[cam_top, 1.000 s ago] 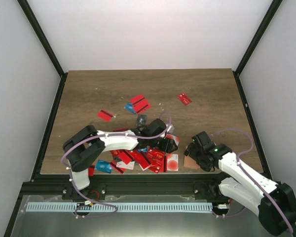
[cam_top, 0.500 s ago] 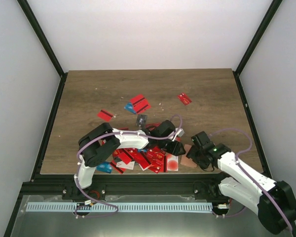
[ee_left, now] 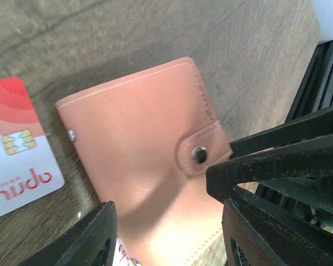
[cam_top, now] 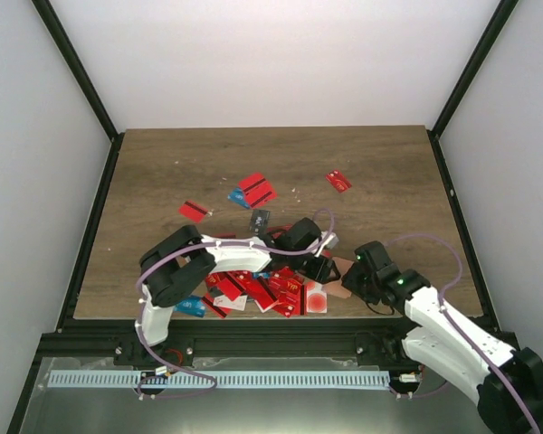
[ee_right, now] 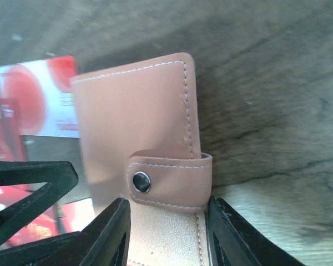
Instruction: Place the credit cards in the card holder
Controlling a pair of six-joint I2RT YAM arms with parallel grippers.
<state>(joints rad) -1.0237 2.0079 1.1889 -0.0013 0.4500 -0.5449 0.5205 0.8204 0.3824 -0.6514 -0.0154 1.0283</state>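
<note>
The strap is shut across the card holder's edge (ee_right: pixel 175 183). My left gripper should keep the card holder up (ee_left: pixel 127 130) while my right gripper opens the strap.
The card holder (cam_top: pixel 342 274), a tan-pink leather sleeve with a snap strap, lies at the right edge of a heap of credit cards (cam_top: pixel 271 289), mostly red. My left gripper (cam_top: pixel 324 268) reaches in from the left and is shut across the holder (ee_left: pixel 144 138), one finger on each long edge (ee_left: pixel 167 206). My right gripper (cam_top: pixel 351 282) comes from the right, and its fingers press both sides of the holder (ee_right: pixel 139 116) just below the strap (ee_right: pixel 166 202). A white card with red print (ee_left: pixel 16 166) lies beside the holder.
Loose cards lie farther back: red ones (cam_top: pixel 256 190) (cam_top: pixel 338 181) (cam_top: pixel 194 211) and a dark grey one (cam_top: pixel 261 218). A blue card (cam_top: pixel 190 306) sits near the front left. The table's front edge and black frame (cam_top: pixel 253 339) run just in front of both grippers.
The left arm swung right across the card heap to the holder and closed on it. The right gripper, wide open before, narrowed onto the holder, which shifted slightly up and left.
</note>
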